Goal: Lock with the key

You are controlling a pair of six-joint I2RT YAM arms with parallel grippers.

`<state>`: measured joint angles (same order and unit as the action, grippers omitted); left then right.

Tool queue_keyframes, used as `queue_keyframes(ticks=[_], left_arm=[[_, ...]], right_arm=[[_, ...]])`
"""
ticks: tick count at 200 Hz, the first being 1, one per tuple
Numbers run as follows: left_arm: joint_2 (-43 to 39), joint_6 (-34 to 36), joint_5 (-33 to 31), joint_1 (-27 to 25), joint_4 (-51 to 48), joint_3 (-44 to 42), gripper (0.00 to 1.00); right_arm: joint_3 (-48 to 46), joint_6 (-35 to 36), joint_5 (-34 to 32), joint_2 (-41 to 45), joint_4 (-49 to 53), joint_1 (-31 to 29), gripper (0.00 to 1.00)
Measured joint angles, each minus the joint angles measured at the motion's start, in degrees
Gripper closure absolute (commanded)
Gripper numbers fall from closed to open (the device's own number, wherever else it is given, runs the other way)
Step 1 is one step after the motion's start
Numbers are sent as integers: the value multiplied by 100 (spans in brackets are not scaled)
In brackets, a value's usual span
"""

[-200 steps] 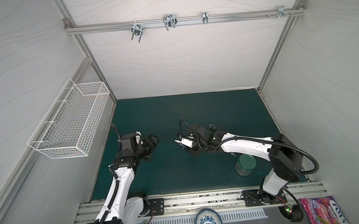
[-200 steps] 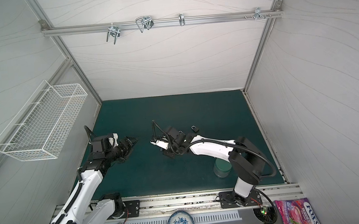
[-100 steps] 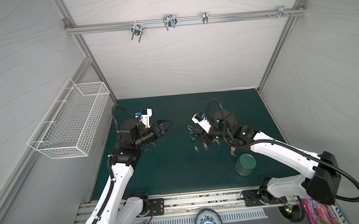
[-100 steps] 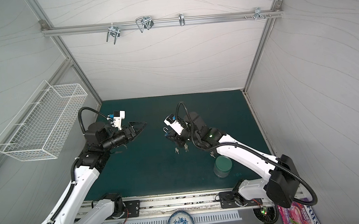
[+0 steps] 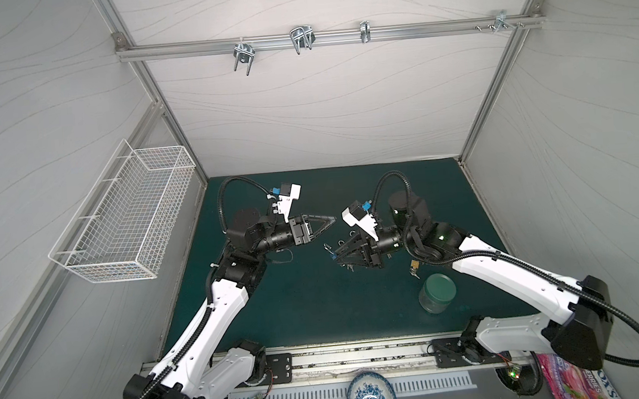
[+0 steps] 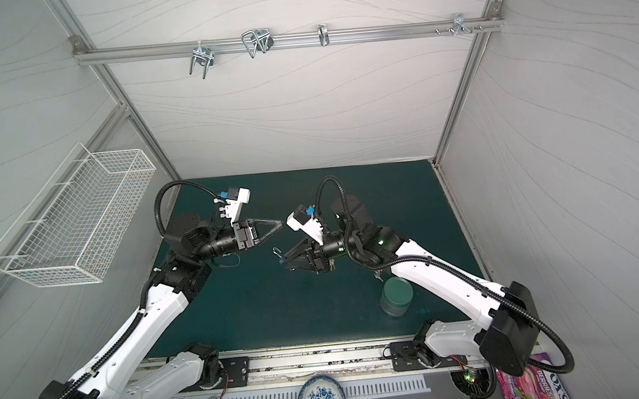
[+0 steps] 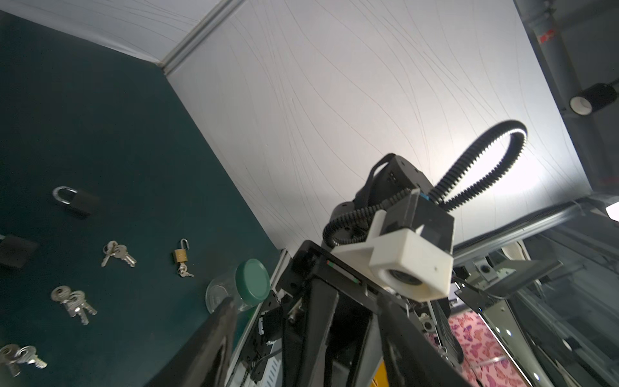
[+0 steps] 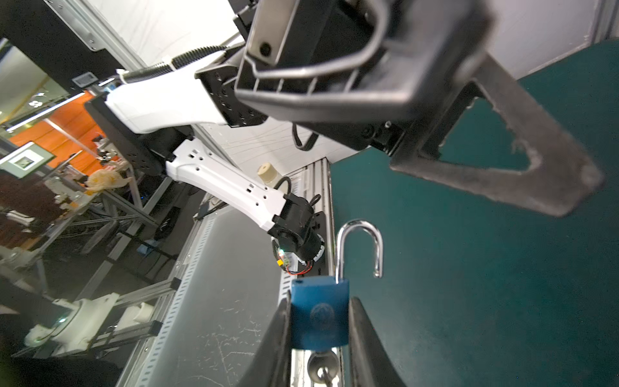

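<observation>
The blue padlock's shackle [image 8: 360, 224] sticks out free toward my open left gripper [image 5: 320, 224], so I keep holding the padlock with my right gripper until my left gripper grips the shackle.
My right gripper [image 8: 320, 303] is shut on the body of a blue padlock [image 8: 320, 315] and holds it in the air above the green mat. Its silver shackle [image 8: 360, 234] stands open, and a key [image 8: 323, 367] sits in the keyhole at the bottom, with a ring on it. In both top views the padlock [image 5: 332, 257] [image 6: 282, 262] points toward my left gripper [image 5: 325, 223] [image 6: 277, 227], which hovers a little beyond it. The left gripper [image 7: 306, 311] is open with nothing between its fingers [image 8: 502, 167], and it faces the right gripper's front.
On the mat lie two black padlocks [image 7: 78, 201], a small brass padlock [image 7: 181, 256] with keys, and several key bunches [image 7: 117, 254]. A glass jar with a green lid [image 5: 436, 292] stands at the front right. A wire basket [image 5: 128, 219] hangs on the left wall.
Both arms have risen from low over the mat and now face each other in mid-air. The right gripper lifted the blue padlock. The left jaws have narrowed somewhat.
</observation>
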<state>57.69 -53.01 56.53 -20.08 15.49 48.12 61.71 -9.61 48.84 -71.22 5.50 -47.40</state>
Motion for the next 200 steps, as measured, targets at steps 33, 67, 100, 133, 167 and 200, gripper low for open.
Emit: queue_keyframes(ticks=[33, 67, 100, 133, 167, 200], left_arm=[[-7, 28, 321, -247, 168, 144, 46], [-57, 48, 479, -348, 203, 219, 53], [-66, 70, 535, -367, 205, 258, 62], [-66, 96, 564, -372, 197, 260, 71], [-66, 136, 555, -372, 195, 260, 80], [-66, 177, 535, -372, 173, 262, 91]], right_arm=[[120, -409, 426, 20, -264, 166, 100], [177, -656, 608, 81, -404, 258, 100], [177, -715, 625, 216, -420, 323, 100], [168, -730, 605, 372, -417, 472, 100], [136, -741, 608, 446, -413, 507, 100], [98, -741, 566, 468, -393, 511, 100]])
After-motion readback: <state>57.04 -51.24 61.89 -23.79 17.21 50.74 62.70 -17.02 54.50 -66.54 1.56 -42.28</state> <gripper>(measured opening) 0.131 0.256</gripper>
